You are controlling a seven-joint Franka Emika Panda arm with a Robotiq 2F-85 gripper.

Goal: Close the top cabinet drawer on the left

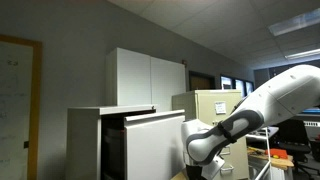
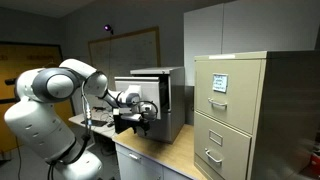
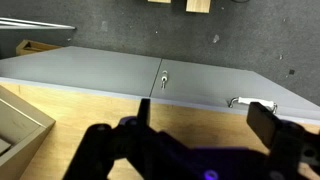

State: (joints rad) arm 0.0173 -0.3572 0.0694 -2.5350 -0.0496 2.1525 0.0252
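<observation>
The top cabinet drawer will move straight back toward the cabinet when I push it, because a dark gap shows behind the upright drawer front.
The low white-grey cabinet stands at the left in an exterior view. Its top cabinet drawer, white and flat-fronted with a thin dark top edge, stands pulled out. My gripper is just beside the drawer front, low down. In an exterior view the gripper sits in front of the cabinet. In the wrist view the gripper is open and empty. Its two dark fingers frame a grey panel with a small lock and a white handle.
A tall white two-door cupboard stands behind the cabinet. A beige filing cabinet stands next to it. A wooden surface and the corner of a wooden box lie below the gripper.
</observation>
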